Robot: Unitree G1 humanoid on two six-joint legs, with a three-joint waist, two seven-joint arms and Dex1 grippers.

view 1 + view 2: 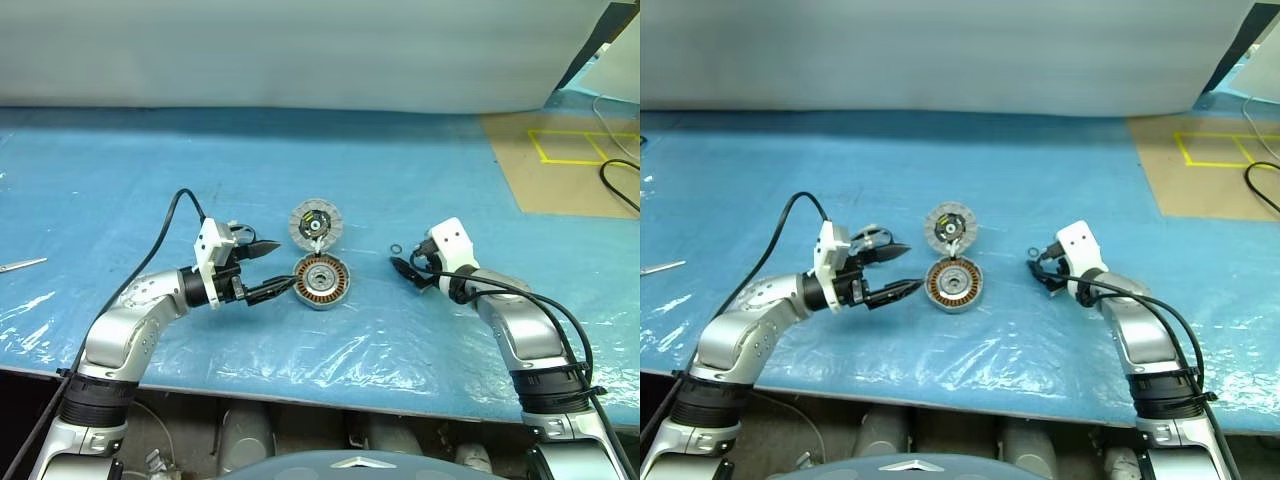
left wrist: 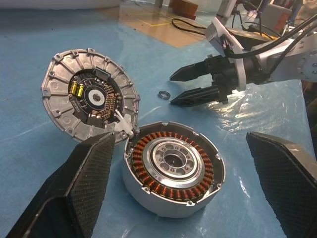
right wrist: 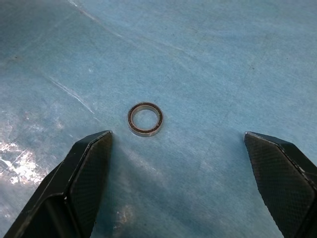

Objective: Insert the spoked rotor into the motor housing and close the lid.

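I expect the lid [image 1: 316, 222] to flip over and hide its dark centre when I close it, because a white lead [image 1: 319, 244] connects it to the motor housing.
The motor housing [image 1: 321, 281], a squat grey cup with copper windings and a silvery hub, sits open on the blue table. Just behind it and touching its rim, the lid [image 1: 316, 224] is propped up at a tilt, its segmented face with the dark centre [image 2: 91, 96] showing. The spoked rotor is partly hidden behind my left gripper. My left gripper [image 1: 286, 265] is open, its fingers level and just left of the housing. To the housing's right, my right gripper [image 1: 400, 268] is open and angled down at the table, with a small metal ring [image 3: 145, 119] lying ahead of its fingers.
The small ring [image 1: 397, 249] lies between the lid and my right gripper. A thin metal tool [image 1: 22, 265] rests at the far left. A brown board with yellow tape [image 1: 570, 150] and a black cable [image 1: 622, 185] lie at the back right. The table's front edge runs close below both arms.
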